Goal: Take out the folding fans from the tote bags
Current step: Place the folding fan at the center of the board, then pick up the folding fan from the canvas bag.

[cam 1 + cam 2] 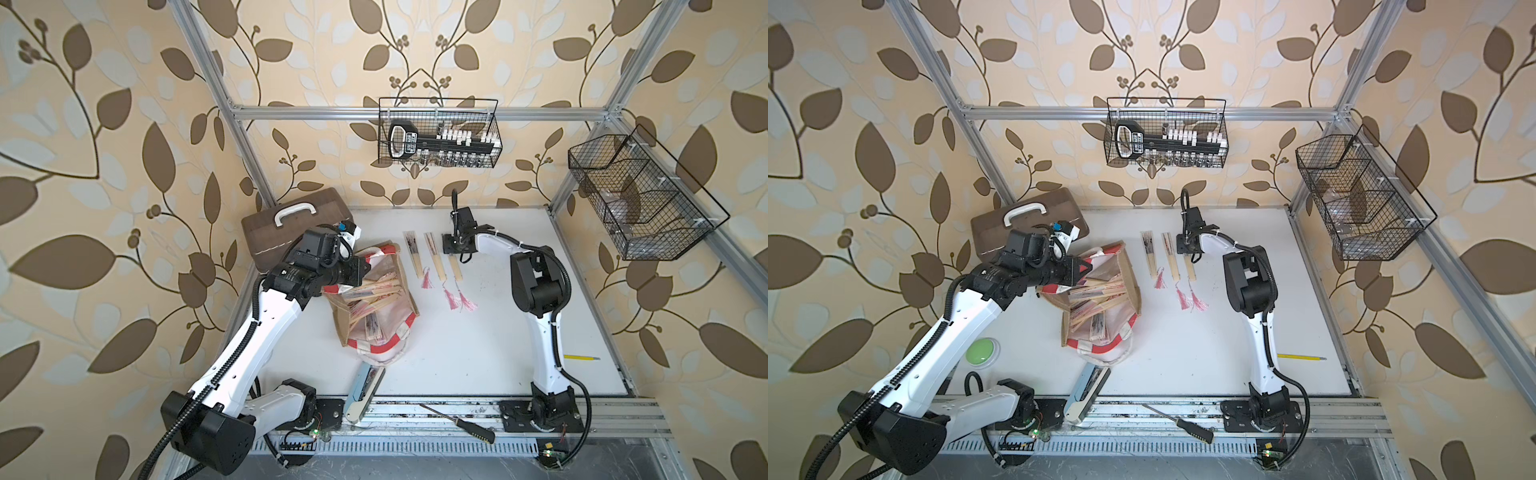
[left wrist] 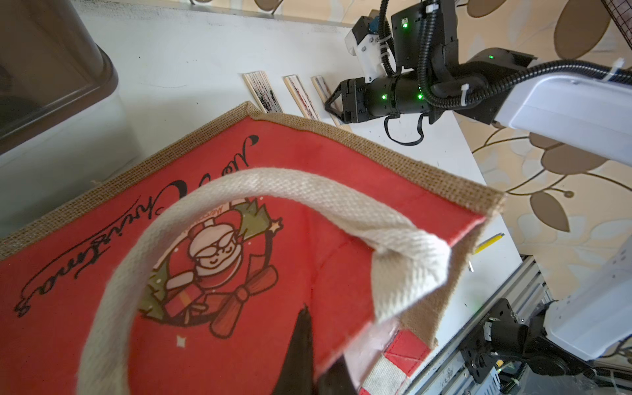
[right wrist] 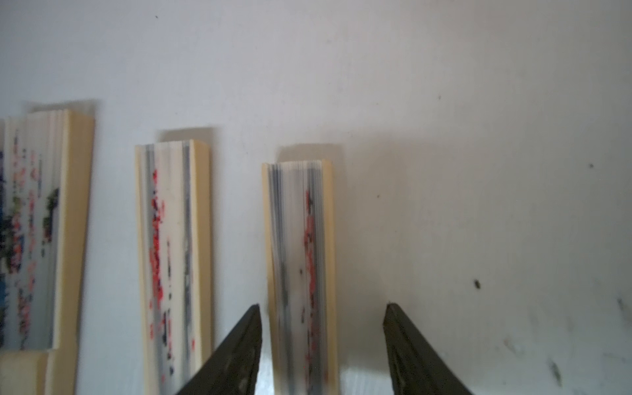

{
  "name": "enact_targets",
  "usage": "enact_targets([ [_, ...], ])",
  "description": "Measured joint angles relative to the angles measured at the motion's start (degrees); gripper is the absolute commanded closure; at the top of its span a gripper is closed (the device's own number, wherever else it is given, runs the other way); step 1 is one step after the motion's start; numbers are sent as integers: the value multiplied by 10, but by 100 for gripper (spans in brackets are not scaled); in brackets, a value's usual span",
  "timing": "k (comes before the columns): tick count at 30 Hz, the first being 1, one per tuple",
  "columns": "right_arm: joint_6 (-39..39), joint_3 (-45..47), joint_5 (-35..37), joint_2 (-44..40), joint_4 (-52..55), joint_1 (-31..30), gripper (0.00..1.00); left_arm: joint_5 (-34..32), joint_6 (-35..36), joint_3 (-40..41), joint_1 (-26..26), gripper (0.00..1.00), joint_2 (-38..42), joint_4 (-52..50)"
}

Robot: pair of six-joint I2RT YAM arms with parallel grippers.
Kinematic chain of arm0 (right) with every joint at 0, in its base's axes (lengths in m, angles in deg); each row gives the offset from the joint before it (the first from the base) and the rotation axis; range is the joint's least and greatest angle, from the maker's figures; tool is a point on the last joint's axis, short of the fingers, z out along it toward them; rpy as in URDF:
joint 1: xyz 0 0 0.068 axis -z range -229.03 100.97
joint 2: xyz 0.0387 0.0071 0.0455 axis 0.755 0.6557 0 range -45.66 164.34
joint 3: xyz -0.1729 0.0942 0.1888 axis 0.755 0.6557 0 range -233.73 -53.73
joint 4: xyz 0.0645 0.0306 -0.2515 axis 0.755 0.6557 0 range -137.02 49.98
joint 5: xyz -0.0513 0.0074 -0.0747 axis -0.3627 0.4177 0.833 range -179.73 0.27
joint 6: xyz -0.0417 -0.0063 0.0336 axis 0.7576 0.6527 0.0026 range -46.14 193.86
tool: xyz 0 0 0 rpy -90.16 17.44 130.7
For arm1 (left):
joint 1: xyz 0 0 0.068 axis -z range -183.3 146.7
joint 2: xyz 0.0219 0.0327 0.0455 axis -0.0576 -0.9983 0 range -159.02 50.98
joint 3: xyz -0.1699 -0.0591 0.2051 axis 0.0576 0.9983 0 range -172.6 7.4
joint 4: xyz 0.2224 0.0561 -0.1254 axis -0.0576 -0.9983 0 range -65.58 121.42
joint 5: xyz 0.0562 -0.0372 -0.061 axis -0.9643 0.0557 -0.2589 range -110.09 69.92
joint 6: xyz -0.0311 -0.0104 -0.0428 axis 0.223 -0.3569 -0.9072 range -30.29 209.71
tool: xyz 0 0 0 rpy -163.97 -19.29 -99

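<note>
I can see my left gripper holding the tote bag's opening [image 1: 387, 321] wide above the folding fans, so I should next move my right gripper away from the fan on the table and into the bag until its fingers reach another fan [image 1: 374, 304].
The tote bag [image 1: 399, 286] [image 1: 1129, 291] lies on its side on the white table with its mouth facing the front in both top views. Several folding fans [image 1: 376, 291] [image 1: 1096, 293] show inside it. My left gripper [image 1: 365, 268] [image 2: 321, 342] is shut on the rim of the bag's red printed panel [image 2: 239, 239], under the white handle [image 2: 273, 184]. Three more fans [image 1: 413, 253] [image 1: 435, 257] [image 1: 456, 268] lie side by side to the bag's right, pink tassels toward the front. My right gripper [image 1: 453, 249] [image 3: 323, 306] stands open over the rightmost fan [image 3: 301, 256], a finger on each side, not touching it.
A brown case [image 1: 299, 228] with a white handle stands behind the left arm. A light-blue tool [image 1: 365, 390] and a screwdriver [image 1: 461, 424] lie at the front edge. A yellow pencil [image 1: 582, 357] lies front right. Wire baskets [image 1: 438, 133] [image 1: 640, 199] hang on the frame.
</note>
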Motion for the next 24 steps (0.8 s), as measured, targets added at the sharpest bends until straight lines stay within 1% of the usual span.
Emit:
enact_targets([
  [4, -8, 82, -2, -85, -25, -7, 41, 0, 0, 0, 0, 100, 0, 0],
  [7, -7, 162, -8, -193, -69, -19, 42, 0, 0, 0, 0, 100, 0, 0],
  [10, 1, 260, -18, -323, -138, -47, 42, 0, 0, 0, 0, 100, 0, 0],
  [12, 17, 330, -25, -412, -186, -83, 42, 0, 0, 0, 0, 100, 0, 0],
  [16, 64, 445, -29, -540, -271, -159, 44, 1, 0, 0, 0, 100, 0, 0],
  [18, 88, 520, -35, -605, -323, -196, 46, 1, 0, 0, 0, 100, 0, 0],
  [21, 122, 595, -45, -673, -370, -243, 48, 1, 0, 0, 0, 100, 0, 0],
  [24, 161, 613, -42, -701, -390, -309, 48, 1, 0, 0, 0, 100, 0, 0],
])
